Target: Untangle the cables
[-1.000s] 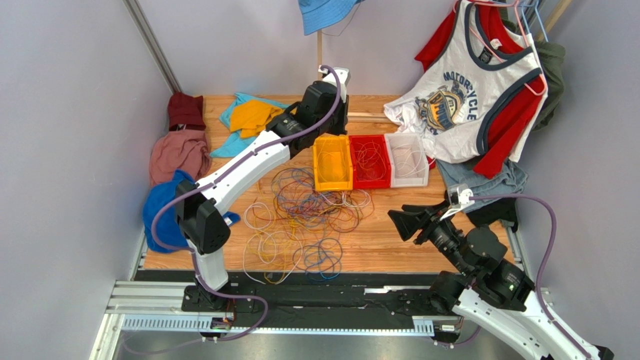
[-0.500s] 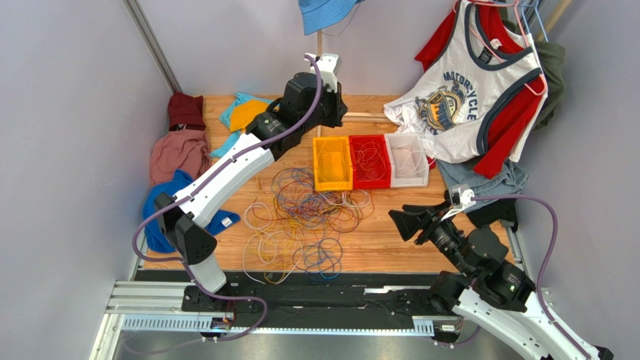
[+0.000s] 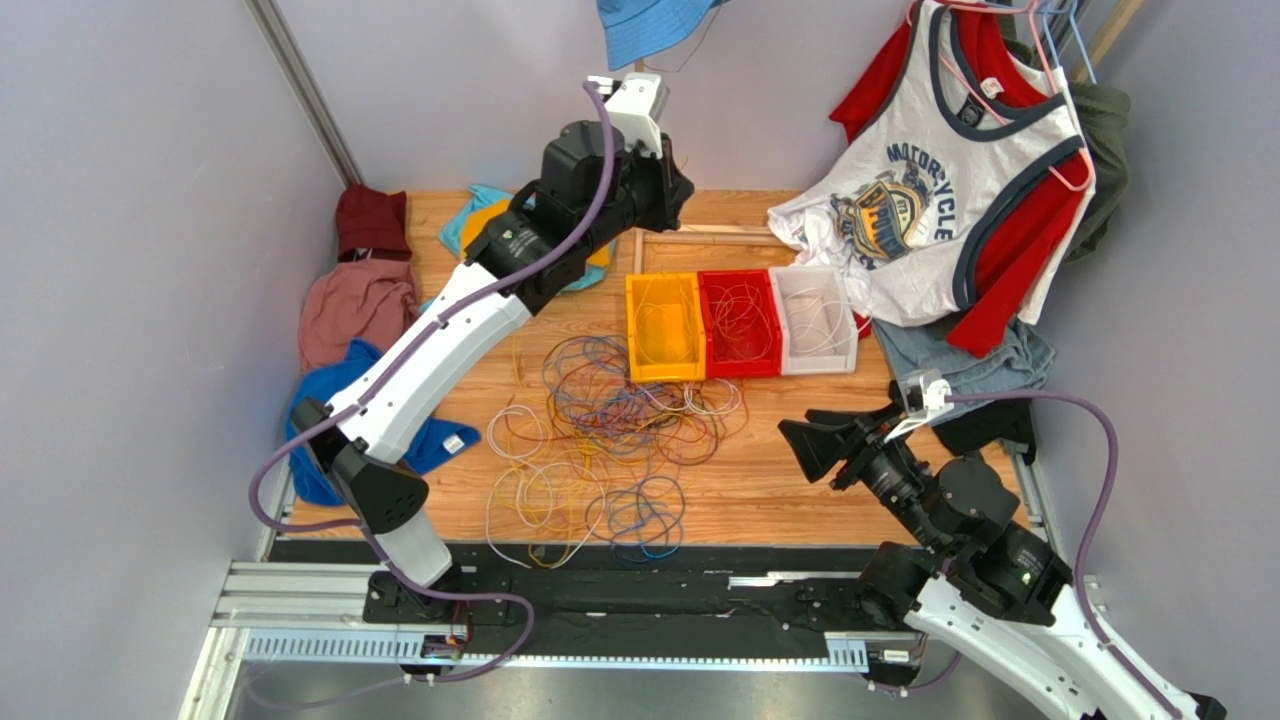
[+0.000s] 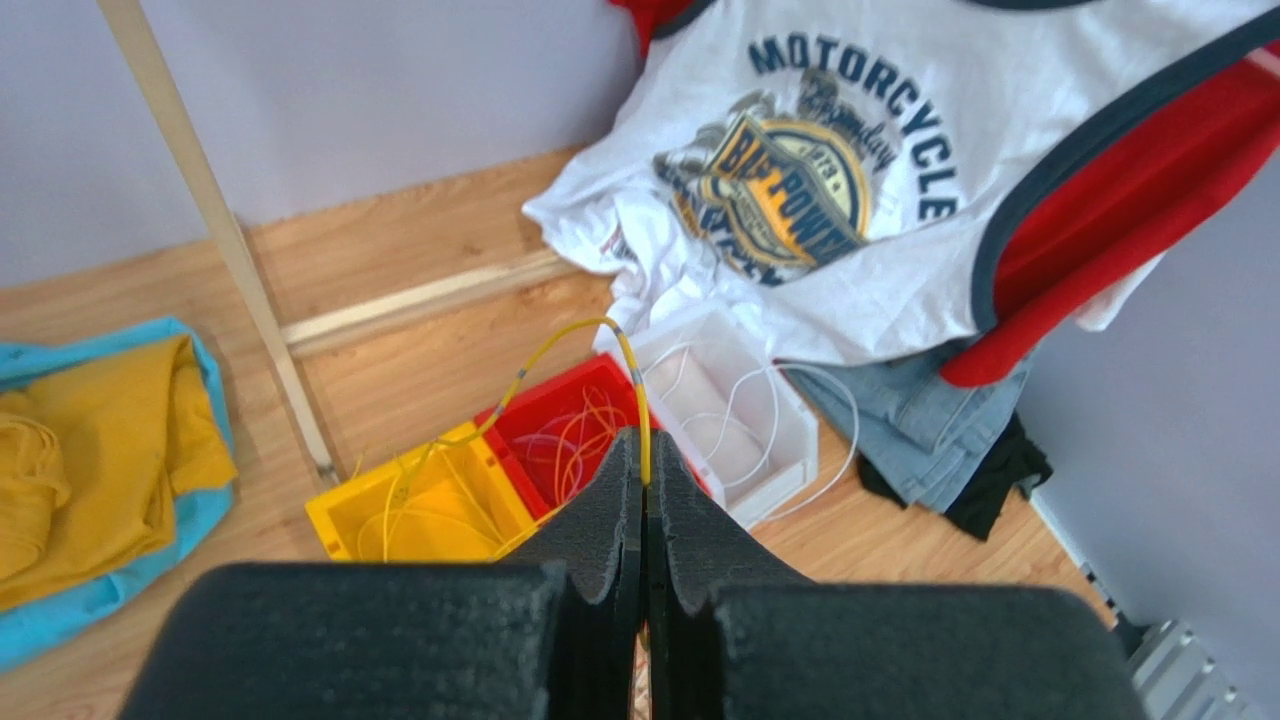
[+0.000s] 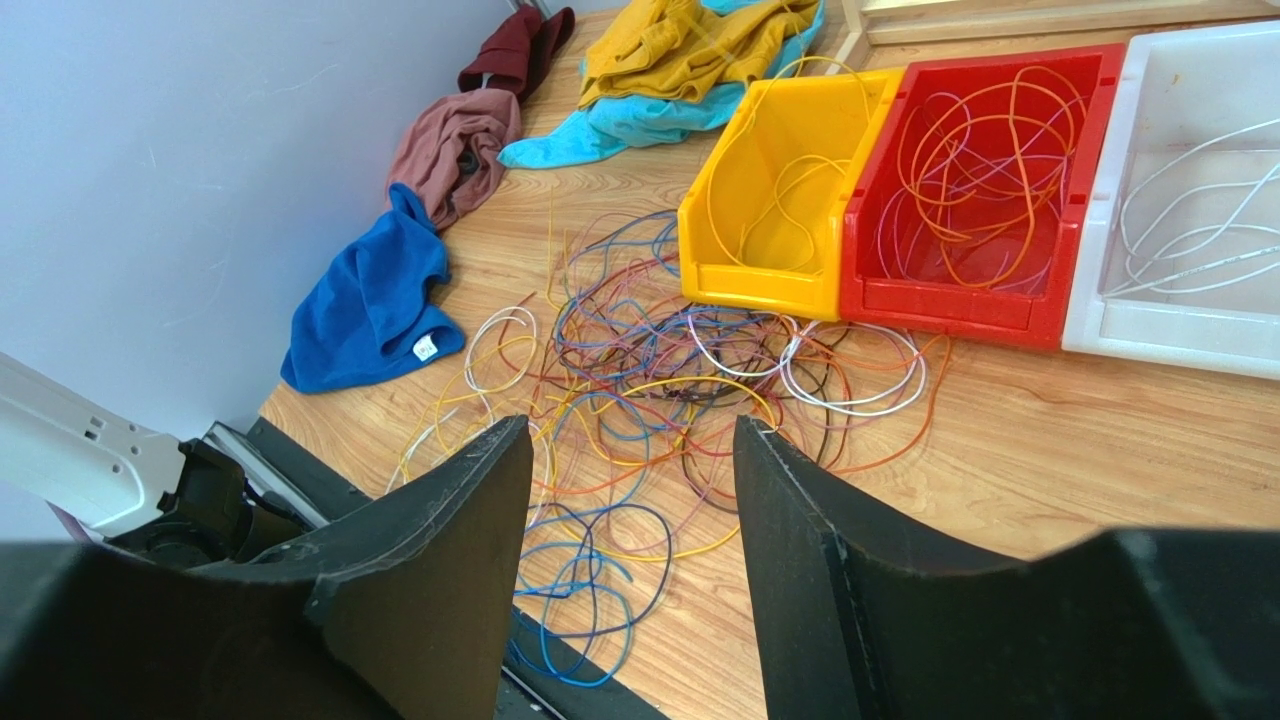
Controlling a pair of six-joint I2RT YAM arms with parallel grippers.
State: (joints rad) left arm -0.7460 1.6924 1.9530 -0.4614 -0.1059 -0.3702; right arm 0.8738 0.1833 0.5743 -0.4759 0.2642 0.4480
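My left gripper should lower the yellow cable [image 4: 607,323] into the bin [image 3: 666,329], because the cable hangs clear of the tangle but the gripper is high behind the yellow bin.
A tangle of thin cables [image 3: 616,435] in purple, blue, orange, yellow and white lies on the wooden table in front of three bins; it also shows in the right wrist view [image 5: 646,360]. My left gripper [image 3: 661,177] is raised above the back of the table, behind the yellow bin [image 3: 664,360]. It is shut [image 4: 643,447] on a yellow cable [image 4: 579,330] that arcs up and then down into the yellow bin [image 4: 338,518]. My right gripper [image 3: 807,435] is open and empty [image 5: 631,428], held above the table to the right of the tangle.
A red bin [image 3: 739,365] holds orange cables and a white bin [image 3: 819,365] holds white ones. A T-shirt [image 3: 932,195] hangs at the back right over jeans [image 3: 962,360]. Cloths lie along the left: blue [image 3: 323,420], pink [image 3: 353,308], maroon [image 3: 371,221], yellow-teal [image 3: 481,225].
My left arm has risen and swung back and to the left, away from the yellow bin, with the yellow cable still in its jaws. The right arm has not moved.
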